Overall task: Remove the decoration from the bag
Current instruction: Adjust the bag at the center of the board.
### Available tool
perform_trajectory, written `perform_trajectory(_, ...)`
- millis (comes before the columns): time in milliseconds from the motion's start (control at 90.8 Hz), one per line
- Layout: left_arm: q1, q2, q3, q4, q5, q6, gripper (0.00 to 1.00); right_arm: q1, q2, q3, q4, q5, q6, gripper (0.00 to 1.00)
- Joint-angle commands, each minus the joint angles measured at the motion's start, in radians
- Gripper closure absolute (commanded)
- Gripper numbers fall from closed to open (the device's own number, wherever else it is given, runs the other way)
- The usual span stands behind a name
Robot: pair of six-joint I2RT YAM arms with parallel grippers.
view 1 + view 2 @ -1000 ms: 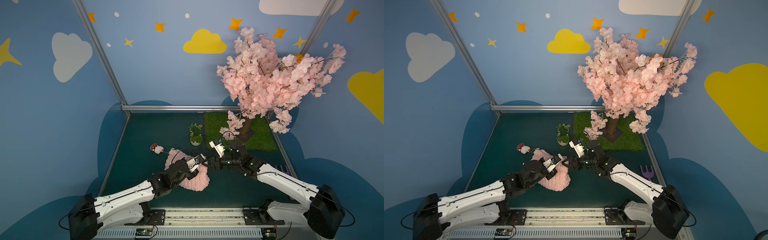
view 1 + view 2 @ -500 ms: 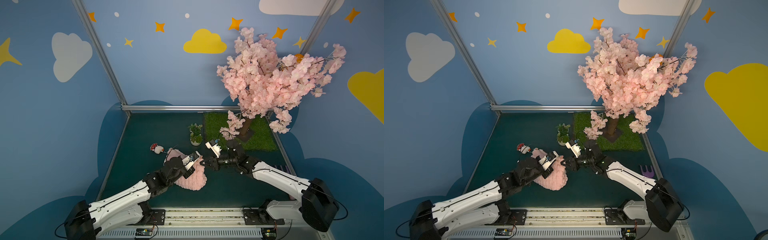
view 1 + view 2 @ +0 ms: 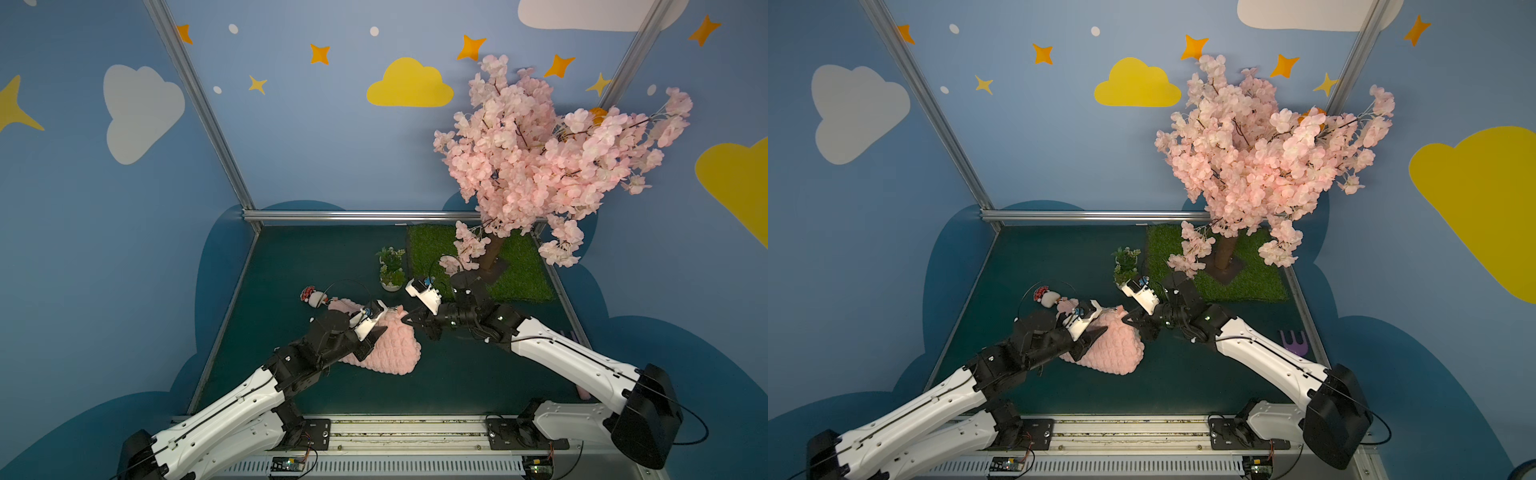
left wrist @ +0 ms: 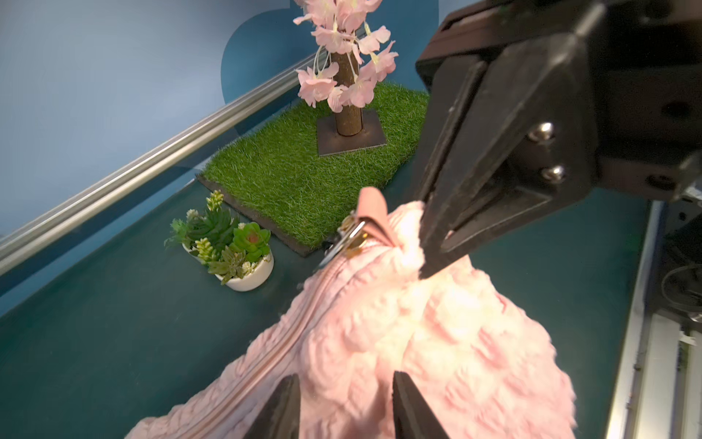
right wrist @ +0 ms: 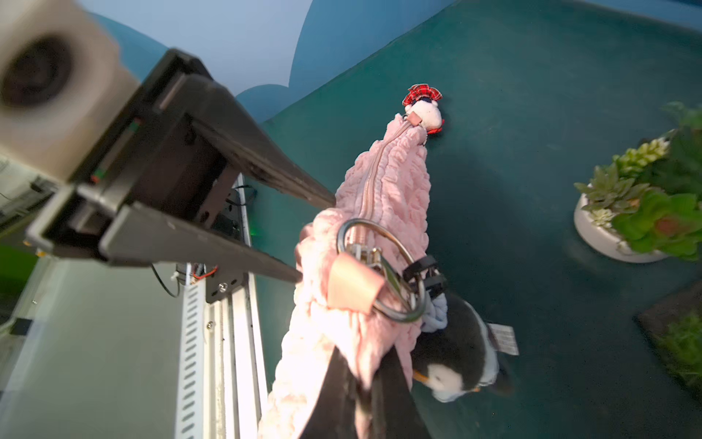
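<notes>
I should draw the bag's corner toward the bar with my right gripper so that my left gripper takes the ring (image 5: 367, 223), because my left gripper straddles a bag fold (image 5: 311, 240) beside the metal ring.
The pink quilted bag (image 3: 392, 347) (image 3: 1115, 351) lies on the green floor, its ring corner lifted. My right gripper (image 5: 361, 365) (image 3: 409, 320) is shut on the bag's plush fabric just below the metal ring (image 5: 355, 221). A black-and-white penguin decoration (image 5: 456, 342) hangs from that ring. A second small white decoration with a red tartan bow (image 5: 423, 108) (image 3: 314, 296) sits at the zipper's far end. My left gripper (image 4: 343, 380) (image 3: 376, 340) is open, its fingers resting on either side of a fold of the bag (image 4: 437, 342) without pinching it.
A white pot of succulents (image 3: 391, 272) (image 4: 237, 247) stands just behind the bag. Behind my right arm, the grass mat (image 3: 521, 276) carries the blossom tree (image 3: 540, 158). A purple fork-shaped toy (image 3: 1293, 341) lies by the right wall. The arms' mounting rail (image 3: 407, 428) runs along the front.
My right gripper has moved in and shut on the bag's ring corner. My left gripper, shut a second ago, has opened and let go, and the bag has shifted slightly left.
</notes>
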Motion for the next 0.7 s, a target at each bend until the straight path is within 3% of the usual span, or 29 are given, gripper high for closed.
perform_trajectory(0, 0.067, -0.004, 0.062, -0.067, 0.170, -0.140, 0.58, 0.002, -0.042, 0.048, -0.035, 0.037, -0.126, 1.00)
perform_trajectory(143, 0.089, 0.017, 0.077, -0.013, 0.228, -0.399, 0.59, 0.008, -0.044, 0.059, -0.042, 0.024, -0.140, 1.00)
perform_trajectory(341, 0.057, 0.062, 0.040, 0.095, 0.248, -0.837, 0.60, 0.032, -0.104, -0.087, 0.005, 0.051, -0.104, 1.00)
perform_trajectory(694, -0.028, 0.150, 0.119, -0.001, 0.214, -1.201, 0.60, 0.092, -0.186, -0.231, 0.049, 0.090, -0.076, 1.00)
